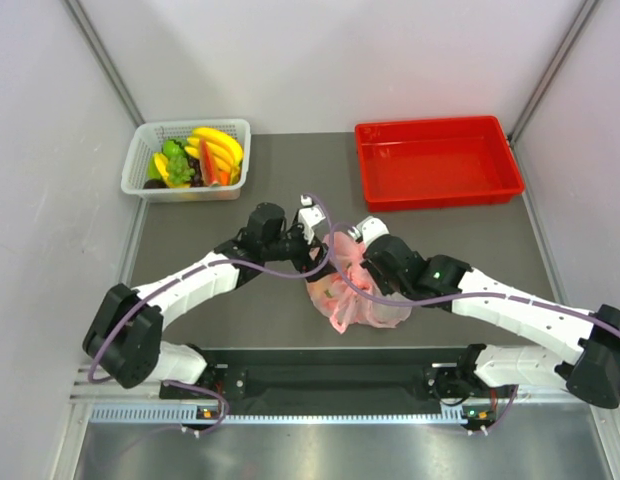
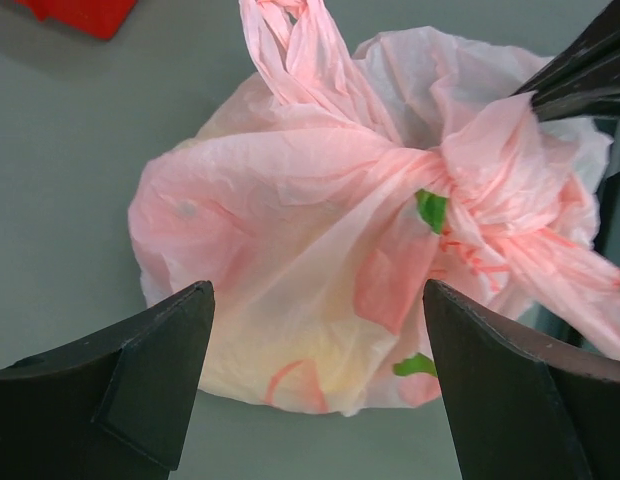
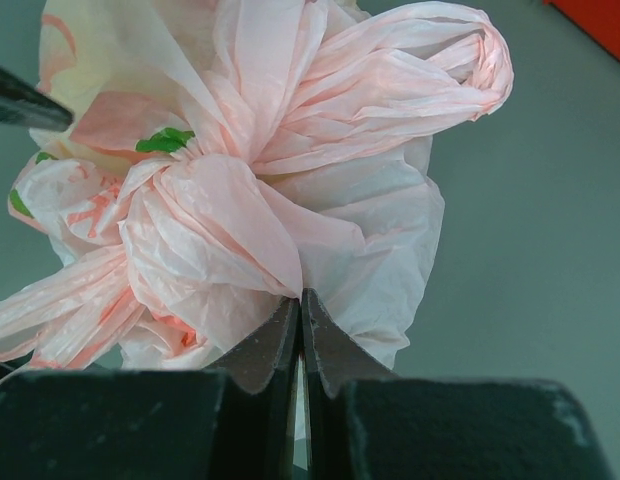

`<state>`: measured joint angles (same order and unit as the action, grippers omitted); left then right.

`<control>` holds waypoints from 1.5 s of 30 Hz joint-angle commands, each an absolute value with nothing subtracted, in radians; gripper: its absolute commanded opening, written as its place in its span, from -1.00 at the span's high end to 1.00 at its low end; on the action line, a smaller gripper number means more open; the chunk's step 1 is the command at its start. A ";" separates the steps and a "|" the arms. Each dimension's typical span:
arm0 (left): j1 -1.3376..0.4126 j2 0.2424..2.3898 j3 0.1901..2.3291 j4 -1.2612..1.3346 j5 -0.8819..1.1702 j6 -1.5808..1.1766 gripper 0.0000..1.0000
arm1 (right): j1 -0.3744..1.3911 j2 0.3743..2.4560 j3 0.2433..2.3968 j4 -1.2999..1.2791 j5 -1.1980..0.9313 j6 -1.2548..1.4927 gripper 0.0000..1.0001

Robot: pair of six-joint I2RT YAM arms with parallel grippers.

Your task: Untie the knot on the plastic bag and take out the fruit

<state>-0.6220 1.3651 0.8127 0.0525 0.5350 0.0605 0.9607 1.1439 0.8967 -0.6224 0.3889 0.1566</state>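
I need to have my right gripper pull the fold of the bag it pinches (image 3: 287,268) toward the red tray, because the knot (image 2: 446,178) keeps the bag tightly shut.
The pink plastic bag (image 1: 355,300) lies crumpled on the grey table between both arms. Its knot (image 2: 470,190) is a bunched twist of pink film, also seen in the right wrist view as the knot (image 3: 200,190). My left gripper (image 2: 315,335) stands wide open just at the left of the bag (image 2: 290,260), with nothing between its fingers. My right gripper (image 3: 301,300) is shut on a fold of the bag's film right beside the knot. The right fingers (image 2: 580,70) show at the top right of the left wrist view. The fruit is hidden inside the bag.
A white basket (image 1: 140,170) with bananas, green grapes and red-orange slices stands at the back left. A red tray (image 1: 435,165) sits at the back right. Grey walls close in the table on both sides.
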 commanded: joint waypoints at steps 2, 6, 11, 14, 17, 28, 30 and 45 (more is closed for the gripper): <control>-0.623 1.385 0.786 0.198 0.564 0.234 -0.79 | 0.953 1.094 0.908 -0.615 0.342 0.143 0.95; -0.624 1.437 0.785 0.251 0.568 0.264 -0.76 | 0.951 1.088 0.905 -0.606 0.310 0.140 0.95; -0.627 1.505 0.811 0.271 0.597 0.265 -0.72 | 0.951 1.078 0.896 -0.589 0.276 0.140 0.95; -0.635 1.539 0.822 0.282 0.630 0.244 -0.54 | 0.946 1.081 0.899 -0.581 0.275 0.143 0.95; -0.637 1.566 0.848 0.269 0.692 0.212 0.39 | 0.943 1.085 0.902 -0.574 0.268 0.147 0.97; -0.638 1.341 0.766 0.232 0.436 0.143 1.00 | 0.875 1.068 0.910 -0.563 0.405 0.221 1.00; -0.638 1.260 0.758 0.173 0.307 0.144 1.00 | 0.850 1.063 0.913 -0.578 0.442 0.256 1.00; -0.637 0.884 0.629 -0.027 -0.158 0.098 1.00 | 0.597 1.104 0.959 -0.672 0.538 0.436 0.71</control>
